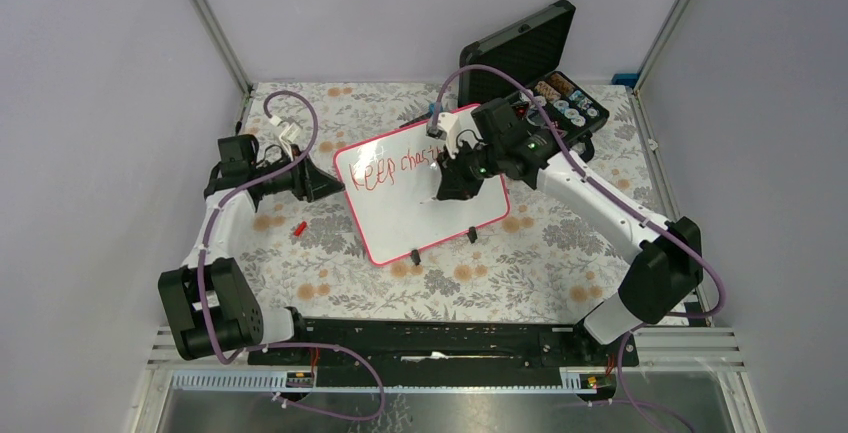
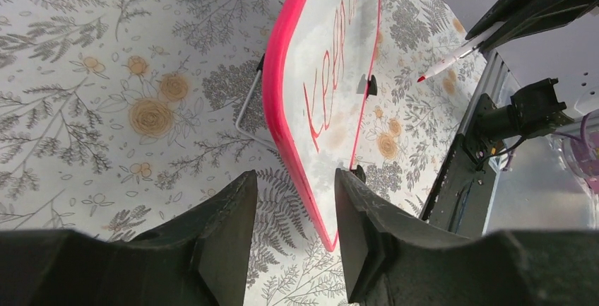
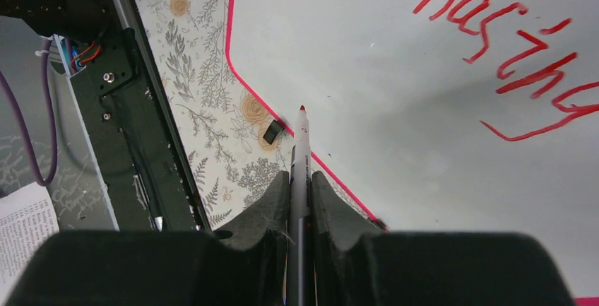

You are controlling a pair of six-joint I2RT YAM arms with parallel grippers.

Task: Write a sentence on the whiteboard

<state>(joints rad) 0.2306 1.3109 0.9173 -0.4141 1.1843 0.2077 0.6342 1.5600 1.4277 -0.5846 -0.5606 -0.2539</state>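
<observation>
The whiteboard's edge [image 2: 299,177] lies loose in the robot's open left gripper, so next the left gripper moves in and pinches that edge before the right gripper writes below "Keep" [image 1: 384,219].
The whiteboard [image 1: 420,208] lies tilted on the flowered tablecloth, with a red-pink frame and two black feet at its near edge. The sentence [image 1: 400,165] reads "Keep chasing" in red along the top. My left gripper [image 1: 335,185] sits at the board's left edge. In the left wrist view, the left gripper [image 2: 295,179] is open, with the whiteboard's [image 2: 332,66] corner in the gap, touching neither finger. My right gripper [image 3: 301,179] is shut on a red marker [image 3: 300,143]. The marker's tip hovers over the blank lower part of the whiteboard [image 3: 424,143], below "chasing" [image 3: 494,30].
An open black case [image 1: 520,48] stands at the back right, with small items [image 1: 570,101] inside its lower half. A small red cap [image 1: 299,227] lies left of the board. White parts are fixed on the left arm. The metal rail [image 1: 430,338] runs along the near edge.
</observation>
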